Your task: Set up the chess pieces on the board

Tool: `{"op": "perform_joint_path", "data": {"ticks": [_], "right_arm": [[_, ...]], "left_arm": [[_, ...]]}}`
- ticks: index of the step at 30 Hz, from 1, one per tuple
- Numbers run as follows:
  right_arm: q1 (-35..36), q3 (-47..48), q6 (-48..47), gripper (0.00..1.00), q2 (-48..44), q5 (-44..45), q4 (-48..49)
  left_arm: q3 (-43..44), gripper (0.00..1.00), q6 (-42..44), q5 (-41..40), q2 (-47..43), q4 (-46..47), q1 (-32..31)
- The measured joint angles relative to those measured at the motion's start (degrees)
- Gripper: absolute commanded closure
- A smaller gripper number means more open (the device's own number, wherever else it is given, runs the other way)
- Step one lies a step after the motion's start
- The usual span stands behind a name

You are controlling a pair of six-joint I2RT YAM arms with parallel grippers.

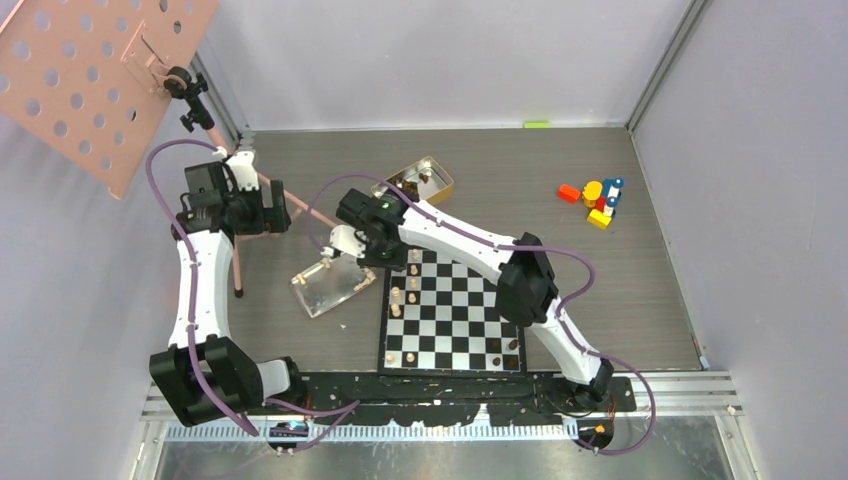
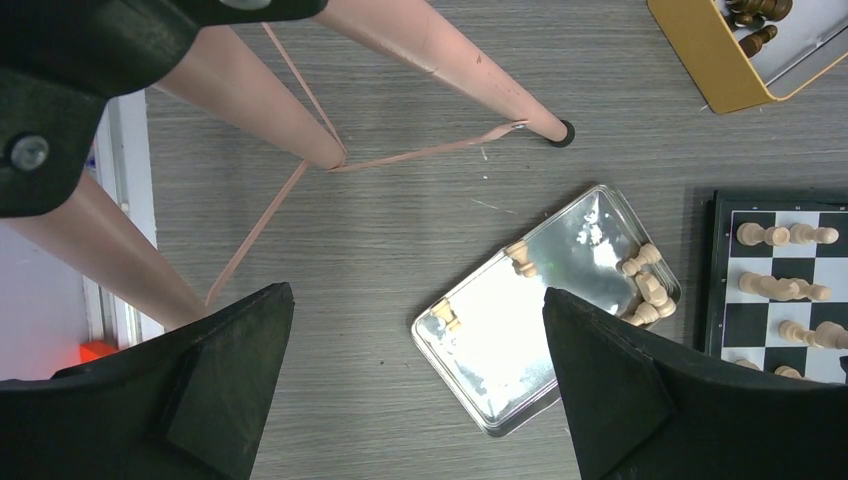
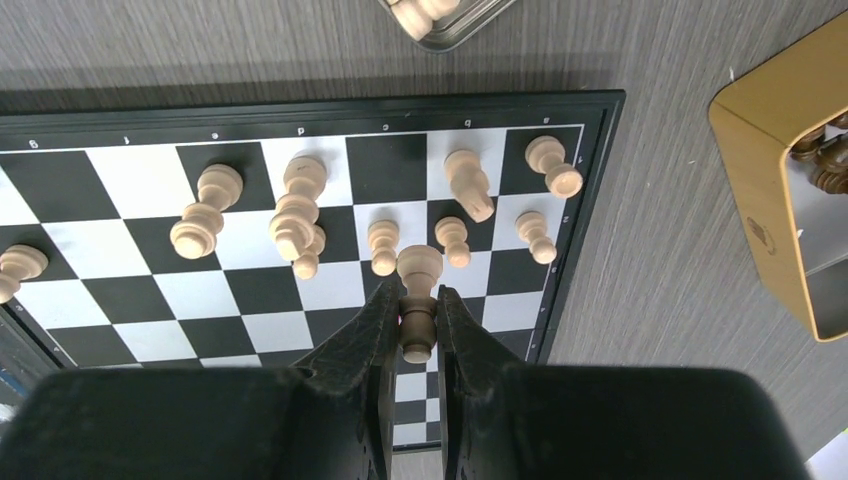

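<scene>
My right gripper has the pale piece hanging base down (image 3: 420, 263). It should keep going to the empty dark edge square ahead (image 3: 387, 168) and let go once the pale piece's base stands there.
The board (image 1: 450, 330) lies in front of the right arm. Several pale chess pieces (image 3: 300, 215) stand or lean on the two rows by its left edge, and a few dark ones (image 1: 496, 350) stand along its near edge. My right gripper (image 3: 418, 295) hovers over the board's far left corner, shut on a pale piece (image 3: 419, 265) whose base points down at the squares. My left gripper (image 2: 416, 293) is open and holds nothing, above the bare table left of a silver tray (image 2: 530, 340) with more pale pieces (image 2: 645, 290) in it.
A gold tin (image 1: 420, 180) with dark pieces (image 2: 755, 15) sits beyond the board. Colourful toy blocks (image 1: 598, 200) lie at the far right. A pink stand's legs (image 2: 440, 60) spread over the table under the left arm, beneath its perforated panel (image 1: 90, 70).
</scene>
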Motion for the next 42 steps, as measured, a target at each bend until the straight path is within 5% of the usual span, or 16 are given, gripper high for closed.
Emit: {"op": "perform_joint_path", "data": {"ticks": [42], "right_arm": [[-0.2,6.4,-1.4,0.88,8.9,-3.5,-2.7]], "left_arm": [[-0.4,0.00,0.5,1.5,0.8,0.0,0.3]]}}
